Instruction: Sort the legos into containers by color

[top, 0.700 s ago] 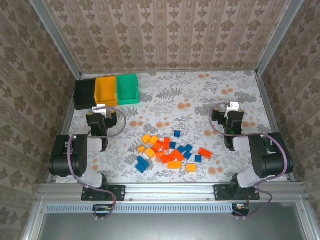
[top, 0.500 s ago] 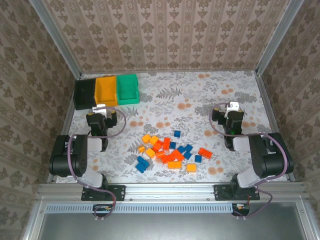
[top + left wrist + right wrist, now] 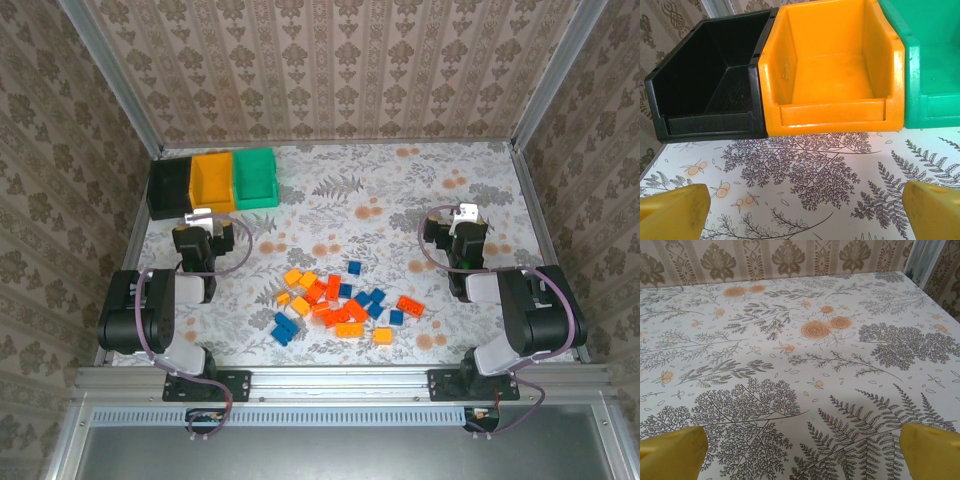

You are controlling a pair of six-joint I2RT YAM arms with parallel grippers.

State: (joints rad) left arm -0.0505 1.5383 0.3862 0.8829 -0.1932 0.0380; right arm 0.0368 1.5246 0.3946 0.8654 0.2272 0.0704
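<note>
I should use my left gripper to drag the row of containers [image 3: 212, 183] to just behind the lego pile before sorting, because the row stands in the back corner, far from my right gripper.
The legos [image 3: 335, 305], small yellow-orange, red-orange and blue bricks, lie in a loose pile on the patterned table between the two arms. The containers stand in a row at the back left: black [image 3: 170, 188], yellow-orange [image 3: 212, 180], green [image 3: 255, 176]. My left gripper [image 3: 200, 218] sits just in front of the bins, open and holding nothing. In the left wrist view the black bin [image 3: 710, 85], the yellow-orange bin [image 3: 832, 70] and the green bin [image 3: 935, 60] are empty as far as I see into them. My right gripper [image 3: 462, 222] rests right of the pile, open over bare table [image 3: 802, 452].
Patterned walls and a metal frame [image 3: 140, 120] enclose the table on three sides. The bins sit close to the left frame rail. Both arm bases [image 3: 190, 375] stand at the near edge. The tablecloth [image 3: 400, 190] stretches from the bins to the right wall.
</note>
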